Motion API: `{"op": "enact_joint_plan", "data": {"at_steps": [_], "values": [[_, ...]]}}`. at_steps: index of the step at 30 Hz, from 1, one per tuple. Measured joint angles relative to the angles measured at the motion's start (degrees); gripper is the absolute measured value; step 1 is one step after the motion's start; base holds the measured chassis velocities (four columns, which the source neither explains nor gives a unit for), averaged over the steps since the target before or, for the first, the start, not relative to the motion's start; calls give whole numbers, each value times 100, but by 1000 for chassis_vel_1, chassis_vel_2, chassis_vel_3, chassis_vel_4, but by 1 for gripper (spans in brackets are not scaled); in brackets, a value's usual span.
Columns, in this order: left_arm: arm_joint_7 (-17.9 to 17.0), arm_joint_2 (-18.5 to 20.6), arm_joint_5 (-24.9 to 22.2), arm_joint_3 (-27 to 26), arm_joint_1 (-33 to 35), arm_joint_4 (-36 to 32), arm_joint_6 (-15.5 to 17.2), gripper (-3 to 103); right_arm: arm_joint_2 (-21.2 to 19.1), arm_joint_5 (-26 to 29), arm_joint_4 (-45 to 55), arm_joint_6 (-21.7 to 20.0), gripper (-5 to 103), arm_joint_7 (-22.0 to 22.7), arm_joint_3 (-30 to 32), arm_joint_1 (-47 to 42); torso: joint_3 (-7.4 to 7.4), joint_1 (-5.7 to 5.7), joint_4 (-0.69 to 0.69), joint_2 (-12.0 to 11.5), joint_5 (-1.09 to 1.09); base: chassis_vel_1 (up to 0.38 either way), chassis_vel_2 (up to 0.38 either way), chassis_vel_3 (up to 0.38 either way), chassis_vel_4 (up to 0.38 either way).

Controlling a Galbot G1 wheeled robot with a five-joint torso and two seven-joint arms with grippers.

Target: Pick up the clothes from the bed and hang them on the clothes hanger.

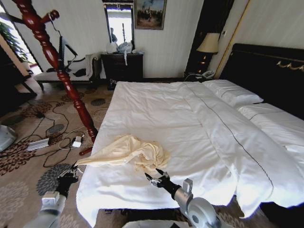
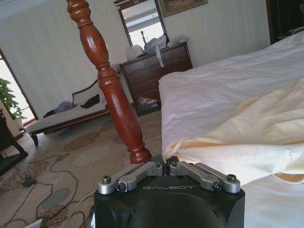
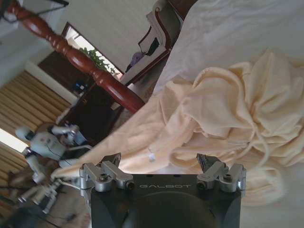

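My grippers are to spread the shirt (image 1: 118, 152), whose bunched part is loosely heaped with soft folds (image 1: 148, 153), so it will open into a broad, rippled sheet between them.
The clothes, a cream silky shirt (image 1: 128, 152), lie bunched near the front left of the bed (image 1: 190, 123), with one shoulder stretched toward the bed's front left corner. At that corner my left gripper (image 1: 71, 173) is shut on the shirt's shoulder; in the left wrist view the left gripper (image 2: 165, 164) pinches the shirt's (image 2: 247, 128) edge. My right gripper (image 1: 154, 178) is open just in front of the bunched part. In the right wrist view the right gripper (image 3: 159, 161) faces the shirt (image 3: 228, 109) without touching it. A thin black clothes hanger (image 1: 64, 47) hangs on the coat stand.
A dark-red wooden coat stand (image 1: 52, 52) leans up from the floor left of the bed. Cables and a power strip (image 1: 38, 143) lie on the patterned carpet. A dark dresser (image 1: 122, 66) and a chaise (image 1: 57, 73) stand at the back. Pillows (image 1: 232, 92) lie against the black headboard (image 1: 266, 71).
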Motion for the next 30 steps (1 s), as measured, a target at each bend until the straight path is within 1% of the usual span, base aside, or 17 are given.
{"op": "enact_joint_plan", "data": {"at_steps": [2, 4, 6, 8, 12, 18, 23, 27, 30], "values": [[-5, -7, 29, 17, 13, -4, 1, 1, 105, 518, 3, -188, 89, 165, 14, 85, 1, 0, 0, 0, 1, 0, 0, 0, 0], [-13, -15, 61, 42, 16, -9, 6, 1, 200, 682, -126, -266, 89, 275, -20, 168, 0, 0, 0, 0, 1, 0, 0, 0, 0], [-22, -19, 73, 56, 16, -19, 14, 1, 259, 702, -237, -289, 88, 321, -44, 206, 1, 0, 0, 0, 1, 0, 0, 0, 0], [-38, -24, 101, 84, 16, -46, 28, 1, 374, 606, -506, -292, 84, 357, -56, 280, 1, 0, 0, 0, 1, 0, 0, 0, 0], [-46, -6, 147, 108, 16, -62, 35, 1, 454, 477, -826, -268, 81, 365, -27, 355, 1, 0, 0, 0, 2, 0, 0, 0, 0], [-83, 25, 148, 134, -26, -66, 68, 1, 576, 591, -1162, -171, 80, 415, 150, 477, 1, 0, 0, 0, 1, 0, 0, 0, 0], [-101, 25, 154, 174, -41, -71, 83, 1, 865, 856, -1124, -131, 80, 529, 290, 542, 1, 0, 0, 0, 1, 0, 0, 0, 0], [-107, 25, 154, 186, -54, -62, 92, 1, 905, 864, -1230, -129, 80, 562, 290, 585, 1, 0, 0, 0, 1, 0, 0, 0, 0], [-112, 24, 153, 187, -53, -64, 98, 1, 908, 765, -1343, -137, 80, 587, 276, 604, 1, 0, 0, 0, 2, 0, 0, 0, 0]]}}
